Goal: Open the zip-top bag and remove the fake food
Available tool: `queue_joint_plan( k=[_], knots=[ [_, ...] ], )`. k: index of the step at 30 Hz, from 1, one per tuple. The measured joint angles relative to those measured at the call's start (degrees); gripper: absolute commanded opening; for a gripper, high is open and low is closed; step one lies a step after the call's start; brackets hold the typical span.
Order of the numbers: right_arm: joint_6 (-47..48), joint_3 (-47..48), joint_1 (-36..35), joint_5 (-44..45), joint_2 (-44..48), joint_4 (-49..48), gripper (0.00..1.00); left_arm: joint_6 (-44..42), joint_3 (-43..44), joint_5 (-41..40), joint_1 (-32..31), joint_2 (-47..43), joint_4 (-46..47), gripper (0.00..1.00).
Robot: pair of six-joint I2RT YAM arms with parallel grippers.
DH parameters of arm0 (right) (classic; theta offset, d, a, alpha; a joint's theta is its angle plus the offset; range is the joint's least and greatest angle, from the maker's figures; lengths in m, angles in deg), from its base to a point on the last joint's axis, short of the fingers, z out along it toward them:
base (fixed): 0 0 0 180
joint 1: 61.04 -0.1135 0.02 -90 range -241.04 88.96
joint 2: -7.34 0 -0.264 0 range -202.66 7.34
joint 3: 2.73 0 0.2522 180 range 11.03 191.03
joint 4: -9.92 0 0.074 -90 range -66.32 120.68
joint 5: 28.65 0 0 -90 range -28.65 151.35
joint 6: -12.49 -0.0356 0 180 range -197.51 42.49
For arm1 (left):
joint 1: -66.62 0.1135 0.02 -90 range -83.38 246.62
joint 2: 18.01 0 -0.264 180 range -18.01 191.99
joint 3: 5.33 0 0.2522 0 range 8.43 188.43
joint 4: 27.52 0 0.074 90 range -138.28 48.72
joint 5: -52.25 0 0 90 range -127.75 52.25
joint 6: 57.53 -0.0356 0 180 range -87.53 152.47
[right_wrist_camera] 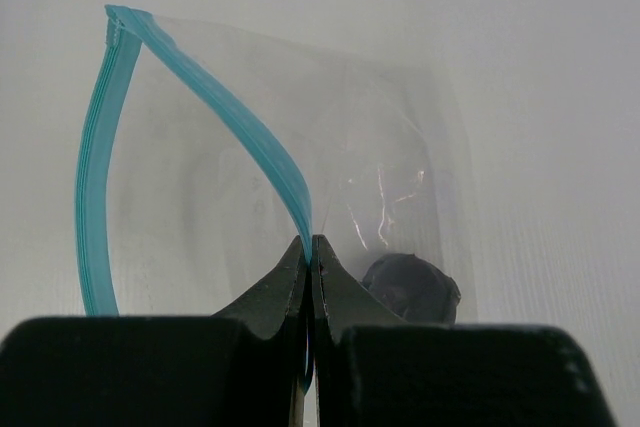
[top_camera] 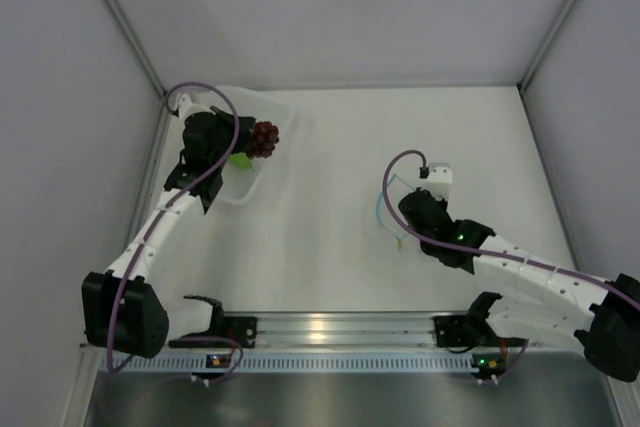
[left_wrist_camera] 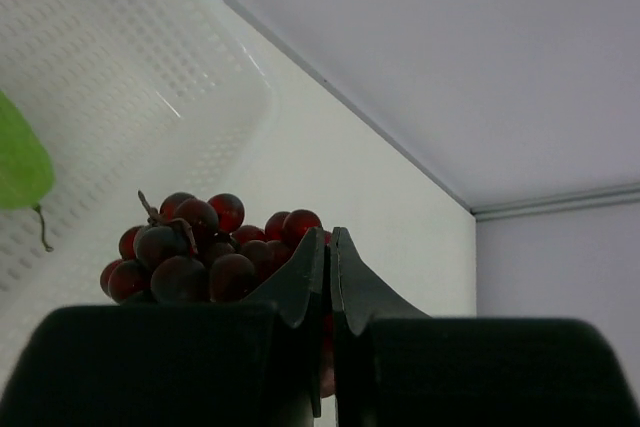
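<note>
The dark red grape bunch (top_camera: 263, 139) is above the tub's rim, so the robot's left gripper should keep moving inward and let go over the open part of the tub's bottom next to the green oblong piece (top_camera: 254, 111).
My left gripper (top_camera: 243, 141) is shut on the dark red grape bunch (top_camera: 265, 137) and holds it over the translucent tub (top_camera: 268, 175). In the left wrist view the grapes (left_wrist_camera: 200, 252) sit left of and behind the closed jaws of the left gripper (left_wrist_camera: 330, 247). The green oblong piece (top_camera: 240, 159) lies in the tub; it also shows in the left wrist view (left_wrist_camera: 18, 162). My right gripper (right_wrist_camera: 312, 244) is shut on one blue zip strip of the clear zip-top bag (right_wrist_camera: 330, 117), whose mouth gapes open. The dark roundish lump (right_wrist_camera: 410, 287) lies inside the bag. The bag (top_camera: 385, 209) lies at mid-table.
The perforated white tub (left_wrist_camera: 130, 57) stands at the back left by the left wall. Grey walls enclose the table on three sides. A metal rail (top_camera: 330, 327) with both arm bases runs along the near edge.
</note>
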State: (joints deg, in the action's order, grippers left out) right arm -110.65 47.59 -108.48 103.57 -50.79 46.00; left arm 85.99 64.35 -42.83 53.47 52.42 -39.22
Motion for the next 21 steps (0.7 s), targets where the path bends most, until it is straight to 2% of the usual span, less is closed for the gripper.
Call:
queue_joint_plan(
  k=[9,21],
  knots=[
    [0.17,0.0,0.0,-0.31,0.42,0.0,0.0,-1.75,5.42,1.07,9.09,7.87,-1.84,0.0],
    [0.66,0.0,0.0,-1.07,2.21,0.04,0.0,-3.78,16.81,2.67,11.65,25.05,-3.08,0.0]
  ],
)
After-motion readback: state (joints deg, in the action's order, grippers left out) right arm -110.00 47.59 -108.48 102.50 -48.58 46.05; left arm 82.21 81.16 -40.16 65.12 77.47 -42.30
